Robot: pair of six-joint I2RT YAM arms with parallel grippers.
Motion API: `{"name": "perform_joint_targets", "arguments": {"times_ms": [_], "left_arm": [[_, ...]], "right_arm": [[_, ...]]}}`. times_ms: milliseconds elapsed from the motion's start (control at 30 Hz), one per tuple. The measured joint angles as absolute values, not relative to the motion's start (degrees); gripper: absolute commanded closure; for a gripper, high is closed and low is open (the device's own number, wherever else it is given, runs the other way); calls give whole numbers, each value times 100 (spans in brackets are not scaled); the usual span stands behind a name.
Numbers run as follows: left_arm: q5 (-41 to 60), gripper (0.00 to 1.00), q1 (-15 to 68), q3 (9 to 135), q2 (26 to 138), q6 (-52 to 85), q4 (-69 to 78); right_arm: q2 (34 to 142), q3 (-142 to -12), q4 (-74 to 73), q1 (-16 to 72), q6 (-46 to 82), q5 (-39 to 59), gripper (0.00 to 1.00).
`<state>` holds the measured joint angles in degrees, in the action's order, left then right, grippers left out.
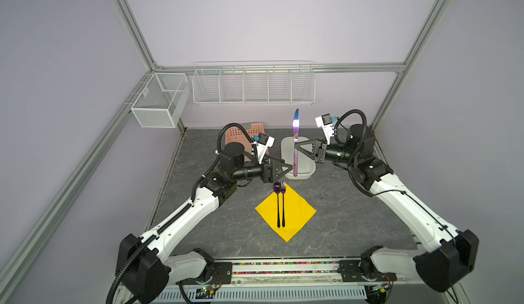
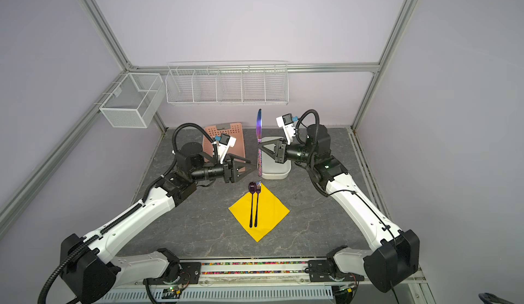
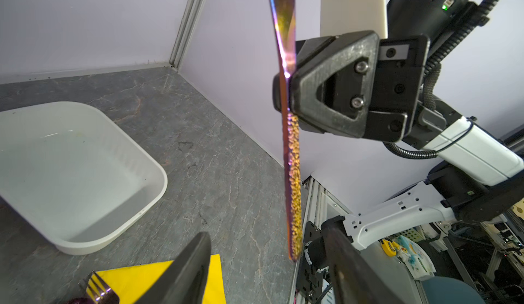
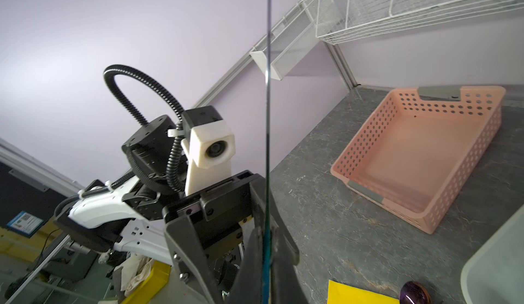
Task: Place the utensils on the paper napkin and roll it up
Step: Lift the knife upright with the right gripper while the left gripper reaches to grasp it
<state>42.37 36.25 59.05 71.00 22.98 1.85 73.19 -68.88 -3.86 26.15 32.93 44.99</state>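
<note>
The knife's speckled lower handle [image 1: 295, 168] hangs free at my left gripper's open fingers. I should hold the knife in my right gripper now until those fingers close.
My right gripper [image 1: 295, 148] [image 4: 266, 260] is shut on the knife [image 1: 296, 123] [image 2: 259, 126], gripping where blade meets handle. The knife stands upright in the air, iridescent blade up, in front of the white tub. My left gripper [image 1: 289, 165] [image 3: 266, 260] is open at the knife's [image 3: 292, 175] speckled lower handle, whose tip hangs between the jaws without touching them. The spoon [image 1: 276, 187] and fork [image 1: 283, 187] lie side by side on the yellow paper napkin [image 1: 297, 214] [image 2: 269, 214], their heads at its far corner.
A white oblong tub [image 1: 304, 172] [image 3: 85, 245] sits behind the napkin. A pink perforated basket [image 1: 241, 132] [image 4: 419, 157] stands at the back left. A wire rack [image 1: 252, 87] and a mesh box [image 1: 158, 98] hang on the walls.
</note>
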Motion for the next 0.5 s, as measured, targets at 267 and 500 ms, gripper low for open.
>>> {"name": "perform_joint_targets", "arguments": {"times_ms": [267,500], "left_arm": [[4613,49,3833,6055,7157,2130,493],[4915,61,3994,6053,7157,2093,808]], "right_arm": [[7019,-6888,-777,2711,3345,4746,93],[6997,-6888,-1122,2716,3688,4814,93]]}}
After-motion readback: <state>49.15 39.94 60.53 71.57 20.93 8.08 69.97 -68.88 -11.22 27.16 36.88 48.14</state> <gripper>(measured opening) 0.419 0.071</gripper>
